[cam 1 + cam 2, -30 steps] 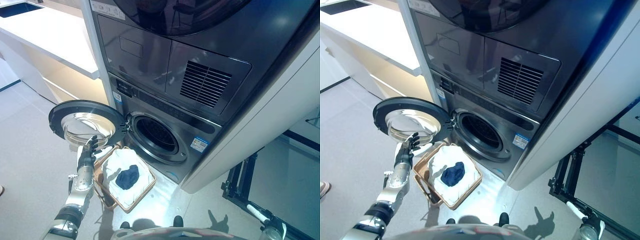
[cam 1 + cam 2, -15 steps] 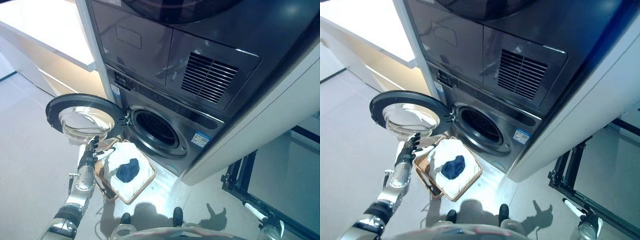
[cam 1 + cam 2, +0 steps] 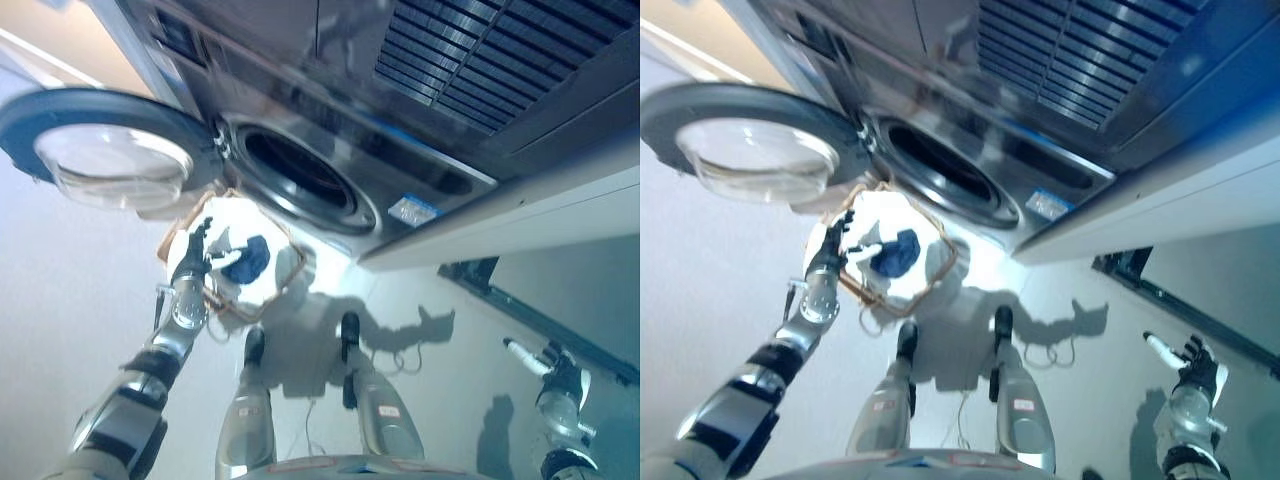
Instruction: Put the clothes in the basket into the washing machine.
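The dark blue garment (image 3: 246,262) is lying in a small crumpled heap (image 3: 256,250), so I expect it to loosen up and hang down longer when I pick it up.
A wicker basket (image 3: 183,222) with a white lining stands on the floor in front of the washing machine (image 3: 300,110). A dark blue garment (image 3: 246,262) lies in it on white cloth. The round door (image 3: 95,150) is swung open to the left and the drum opening (image 3: 300,175) is dark. My left hand (image 3: 196,250) is open over the basket's left part, fingers straight, apart from the blue garment. My right hand (image 3: 1193,372) hangs open at the lower right, far from the basket.
A dryer with a vent grille (image 3: 490,60) sits stacked on the washer. A white wall panel (image 3: 540,215) runs along the right of the machines. A black frame (image 3: 1140,290) stands on the floor to the right.
The camera has tilted sharply downward, so the whole picture has shifted. My left hand has moved from the basket's left rim to over the basket. My right hand is still in view.
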